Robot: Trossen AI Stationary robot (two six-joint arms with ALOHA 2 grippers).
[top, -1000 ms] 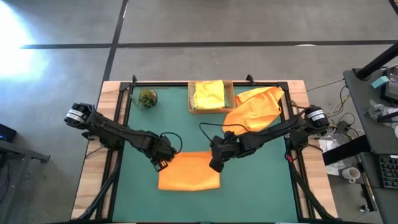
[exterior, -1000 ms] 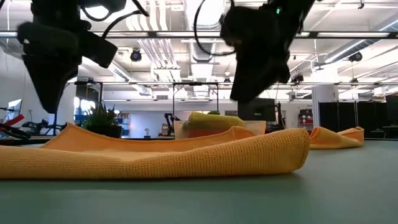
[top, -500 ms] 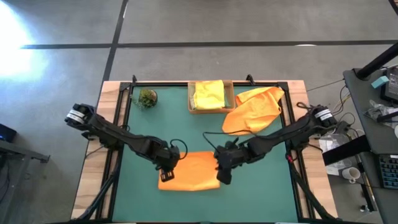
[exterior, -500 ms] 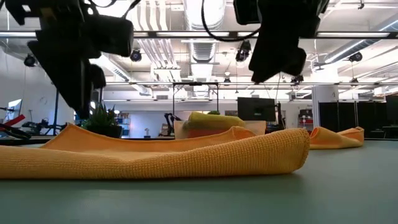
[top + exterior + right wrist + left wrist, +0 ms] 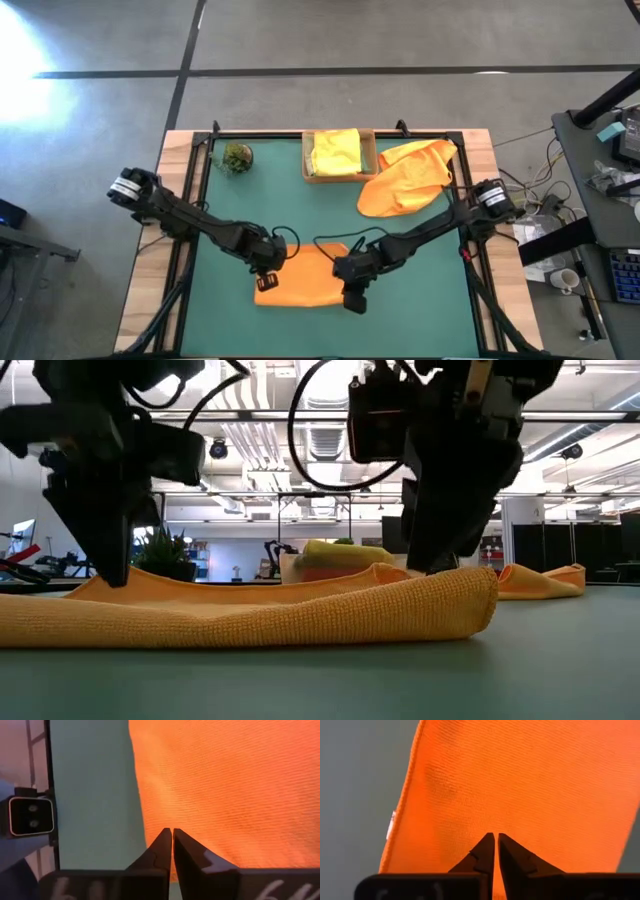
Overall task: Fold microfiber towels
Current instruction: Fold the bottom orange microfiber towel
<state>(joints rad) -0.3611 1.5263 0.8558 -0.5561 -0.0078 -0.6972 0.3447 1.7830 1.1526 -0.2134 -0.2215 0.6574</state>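
Next, my left gripper moves back while my right gripper turns the towel's end (image 5: 335, 292) toward the tray, because the folded orange towel (image 5: 304, 282) lies lengthwise across the mat.
A folded orange towel (image 5: 305, 285) lies flat on the green mat (image 5: 420, 290), near its front edge. Its rounded fold shows at one end in the low view (image 5: 482, 598). My left gripper (image 5: 266, 281) is shut, and its tips are on the towel's top near the left edge (image 5: 495, 836). My right gripper (image 5: 353, 297) is also shut and has its tips on the towel's top near the right edge (image 5: 172, 830). A second orange towel (image 5: 405, 175) lies crumpled at the far right. A yellow towel (image 5: 336, 152) sits in the tan tray (image 5: 308, 178). My left gripper sets its shut fingertips (image 5: 488, 842) on the towel's top face a little inside the left edge (image 5: 470, 815), coming steeply from above. The cloth around them lies flat on the mat. Whether any cloth is caught between the tips cannot be told. My right gripper rests its shut fingertips (image 5: 162, 840) on the towel's top face just inside the right edge (image 5: 150, 815), slanting down from the table's right. The towel stays flat under them. No cloth shows between the tips.
A small potted plant (image 5: 237, 157) stands at the mat's far left. A black camera box (image 5: 31, 816) sits at the mat's near rim, close to my right gripper. Bare mat (image 5: 230, 215) lies between the folded towel and the tray.
Both grippers have come from above the towel's far edge toward the table's near edge and down onto the towel. Both have tipped steeper and shut. The towel has stayed flat where it was.
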